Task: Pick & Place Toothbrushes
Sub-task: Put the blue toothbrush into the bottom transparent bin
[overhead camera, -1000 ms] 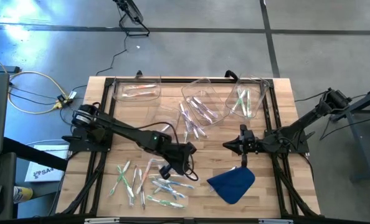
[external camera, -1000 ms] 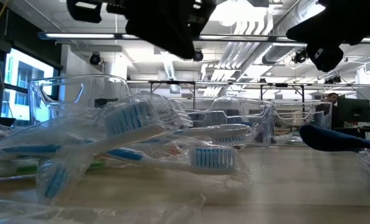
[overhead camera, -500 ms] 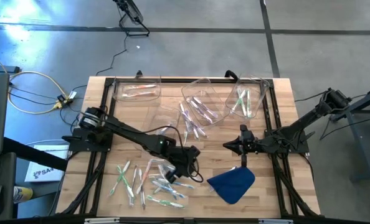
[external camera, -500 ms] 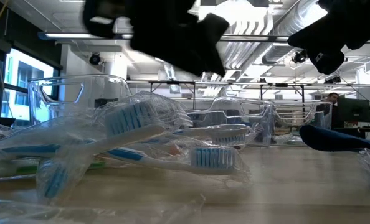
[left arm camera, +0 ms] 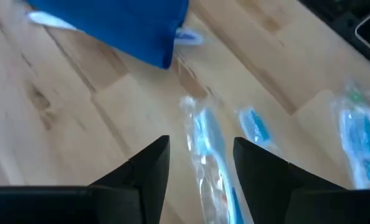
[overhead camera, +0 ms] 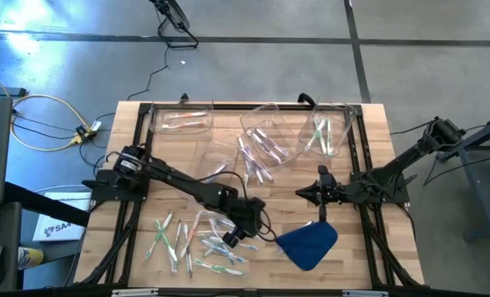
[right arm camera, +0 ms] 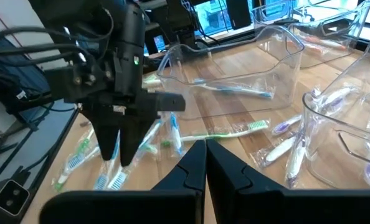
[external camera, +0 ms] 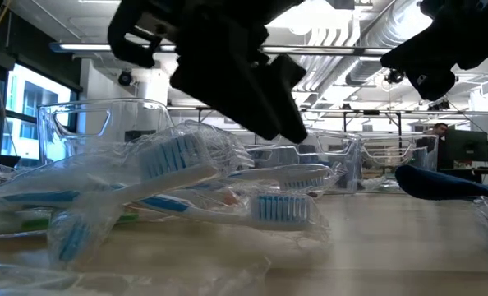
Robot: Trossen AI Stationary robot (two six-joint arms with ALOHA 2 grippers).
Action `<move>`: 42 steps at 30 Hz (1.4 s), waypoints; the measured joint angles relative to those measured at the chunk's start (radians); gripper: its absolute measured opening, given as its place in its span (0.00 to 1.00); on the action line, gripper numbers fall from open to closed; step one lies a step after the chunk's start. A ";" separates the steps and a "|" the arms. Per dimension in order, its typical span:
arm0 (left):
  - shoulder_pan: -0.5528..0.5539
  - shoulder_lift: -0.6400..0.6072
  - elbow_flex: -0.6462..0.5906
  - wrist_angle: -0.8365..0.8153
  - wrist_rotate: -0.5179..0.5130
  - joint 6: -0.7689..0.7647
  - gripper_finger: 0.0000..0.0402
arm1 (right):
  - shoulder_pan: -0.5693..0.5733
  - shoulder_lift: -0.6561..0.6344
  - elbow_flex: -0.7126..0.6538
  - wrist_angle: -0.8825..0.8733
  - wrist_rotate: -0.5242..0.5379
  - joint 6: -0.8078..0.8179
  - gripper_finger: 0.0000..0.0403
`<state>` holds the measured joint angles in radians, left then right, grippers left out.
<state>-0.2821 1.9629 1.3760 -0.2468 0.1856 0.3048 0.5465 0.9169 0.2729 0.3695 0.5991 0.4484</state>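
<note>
I should keep lowering my left gripper until its fingers reach the blue toothbrush's neck [left arm camera: 220,160]. The toothbrush's handle runs lengthwise through the gap between them, and the neighbouring toothbrush's head [left arm camera: 255,127] is outside that gap.
Several wrapped toothbrushes [overhead camera: 197,244] lie loose on the wooden table near its front left; up close they show as blue-bristled brushes [external camera: 186,177]. My left gripper [overhead camera: 233,237] hovers low over the right end of this pile, open and slanting down. In its wrist view its fingers [left arm camera: 149,167] stand on either side of one blue wrapped toothbrush [left arm camera: 205,155] without touching it. My right gripper [overhead camera: 301,195] waits shut above the table at mid right, pointing left, with nothing in it.
Three clear bins stand along the far edge: left [overhead camera: 179,122], middle [overhead camera: 270,136], right [overhead camera: 327,132], each with toothbrushes inside. More brushes [overhead camera: 253,165] lie before the middle bin. A blue cloth [overhead camera: 307,243] lies just right of my left gripper.
My left gripper has sunk toward the table and gone toward the near right, over the toothbrush pile. It has rolled a little and has opened. The toothbrushes and the right arm have kept still.
</note>
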 joint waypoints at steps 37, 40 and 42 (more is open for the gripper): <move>0.000 0.088 -0.001 0.016 0.081 -0.076 0.43 | 0.000 0.000 0.000 -0.016 0.001 0.002 0.01; 0.000 0.088 -0.001 0.015 0.080 -0.075 0.43 | 0.000 0.000 0.000 -0.016 0.001 0.002 0.01; 0.000 0.088 -0.001 0.016 0.080 -0.075 0.43 | 0.000 0.000 0.000 -0.016 0.001 0.002 0.01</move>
<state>-0.2821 2.0506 1.3750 -0.2310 0.2658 0.2302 0.5461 0.9169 0.2729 0.3531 0.5999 0.4507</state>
